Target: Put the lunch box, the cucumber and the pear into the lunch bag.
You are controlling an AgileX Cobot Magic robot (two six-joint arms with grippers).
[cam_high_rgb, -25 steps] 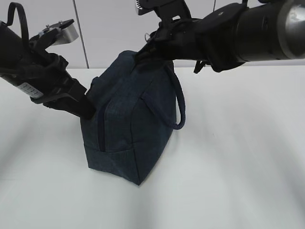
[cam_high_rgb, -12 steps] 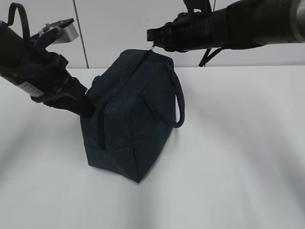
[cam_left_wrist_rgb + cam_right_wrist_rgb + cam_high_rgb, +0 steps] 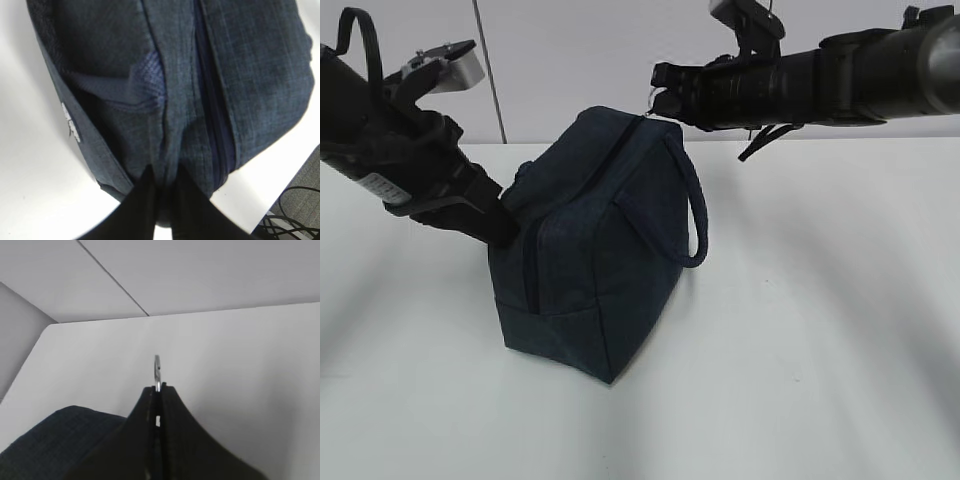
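My left gripper is holding the bag's opposite end (image 3: pixel 525 248) steady. My right gripper should keep pulling the silver ring pull until the slider reaches the zipper's end (image 3: pixel 642 120), then let go.
The dark navy lunch bag (image 3: pixel 590 240) stands on the white table, tilted, its top zipper (image 3: pixel 212 125) closed along its length. My left gripper (image 3: pixel 505 225) is shut on a fold of the bag's fabric at its left end; it also shows in the left wrist view (image 3: pixel 162 175). My right gripper (image 3: pixel 660 100) is shut on the silver ring pull (image 3: pixel 157 369) at the bag's top right end. The ring sticks out past the fingertips. One loop handle (image 3: pixel 695 215) hangs on the bag's right side. The lunch box, cucumber and pear are out of view.
The white table (image 3: pixel 820 330) spreads to the right and front of the bag. A white panelled wall (image 3: pixel 570 50) stands behind. The table's edge and some black cables (image 3: pixel 295 215) show at the lower right of the left wrist view.
My right gripper has drawn back to the right from over the bag's top to its right end, holding the ring pull. The bag has settled slightly. The left arm has not moved.
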